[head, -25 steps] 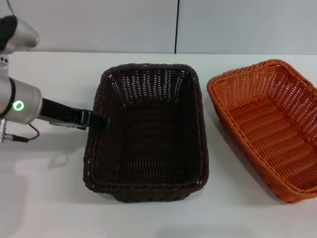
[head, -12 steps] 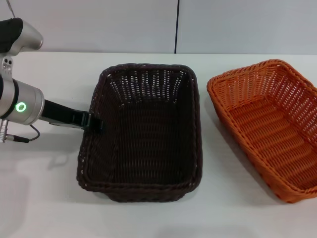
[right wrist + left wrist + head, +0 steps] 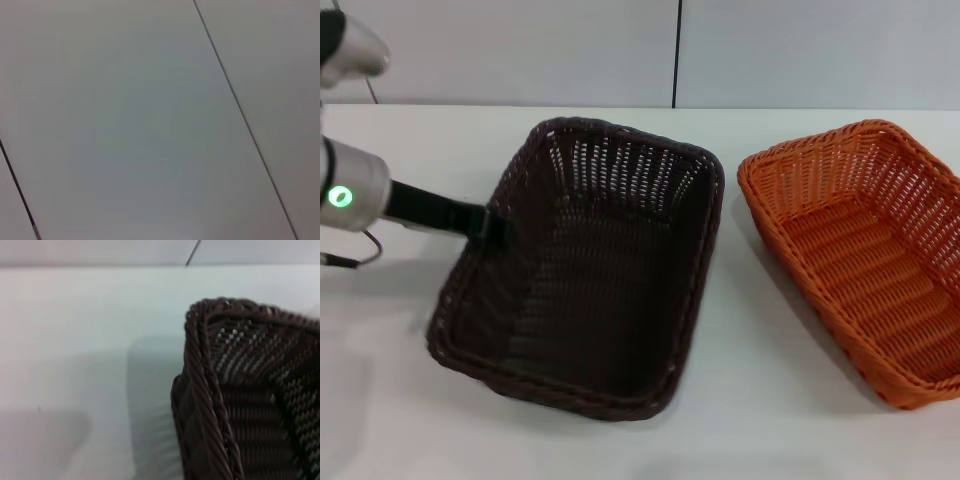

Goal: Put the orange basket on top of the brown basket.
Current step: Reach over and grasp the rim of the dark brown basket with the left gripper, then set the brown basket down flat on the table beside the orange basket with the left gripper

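My left gripper still has to turn the brown basket's long rim (image 3: 458,287) toward the wall and put the brown basket down before stacking, because the brown basket's short end (image 3: 625,132) faces the wall.
The brown basket (image 3: 585,270) sits at the middle of the white table, tilted and turned, with its left side raised. My left gripper (image 3: 498,226) is shut on the basket's left rim. The left wrist view shows that braided rim and a corner of the brown basket (image 3: 240,395) close up. The orange basket (image 3: 865,255) rests on the table at the right, apart from the brown one. My right gripper is out of view; its wrist view shows only a plain pale surface with dark seams.
The white table (image 3: 400,400) has bare surface at the left and front. A pale wall with a dark vertical seam (image 3: 677,50) stands behind the table.
The left gripper has pulled the brown basket left and lifted its left side. The basket has rotated and tilted. The orange basket has not moved.
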